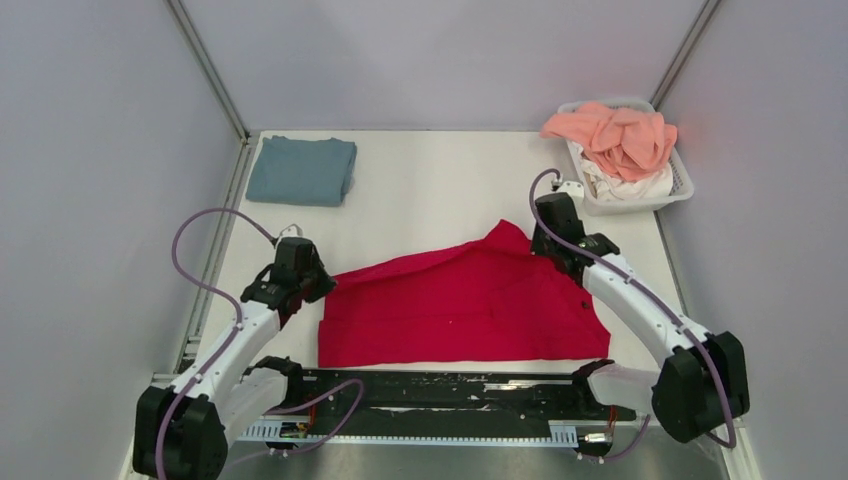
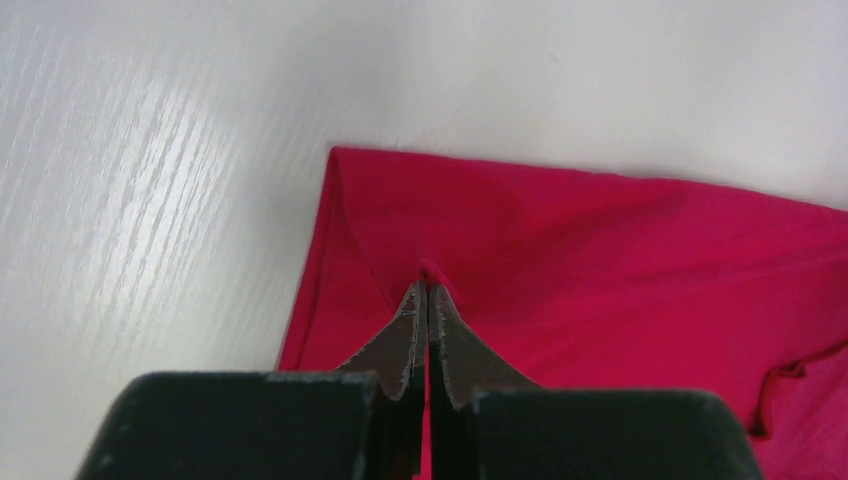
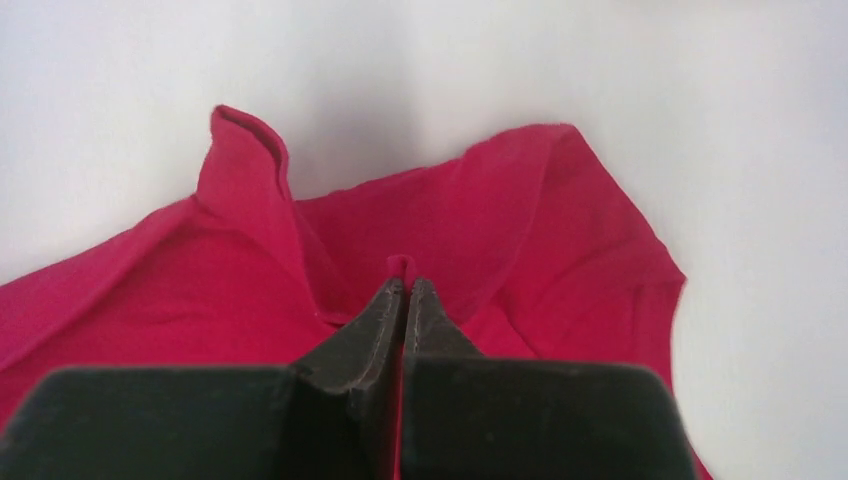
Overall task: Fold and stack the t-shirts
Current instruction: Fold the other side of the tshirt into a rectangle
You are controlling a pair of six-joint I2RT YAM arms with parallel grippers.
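My right gripper should go on pulling the crimson red t-shirt's far flap [image 1: 480, 248] toward the t-shirt's near edge [image 1: 465, 359] until it lies flat, since my grippers pinch both its ends.
The crimson red t-shirt [image 1: 460, 305] lies spread across the middle of the white table. My left gripper [image 1: 305, 282] is shut on its left edge; in the left wrist view a pinch of red cloth [image 2: 432, 268] sticks out between the closed fingertips. My right gripper [image 1: 548, 243] is shut on the shirt's far right corner; in the right wrist view a fold of red cloth [image 3: 398, 264] shows at the closed tips. A folded blue-grey t-shirt [image 1: 302, 169] lies at the far left. Salmon pink [image 1: 615, 135] and white [image 1: 630, 186] shirts sit in the basket.
The white slatted basket [image 1: 683, 180] stands at the far right corner. A black rail [image 1: 440, 385] runs along the near edge between the arm bases. Grey walls enclose the table on three sides.
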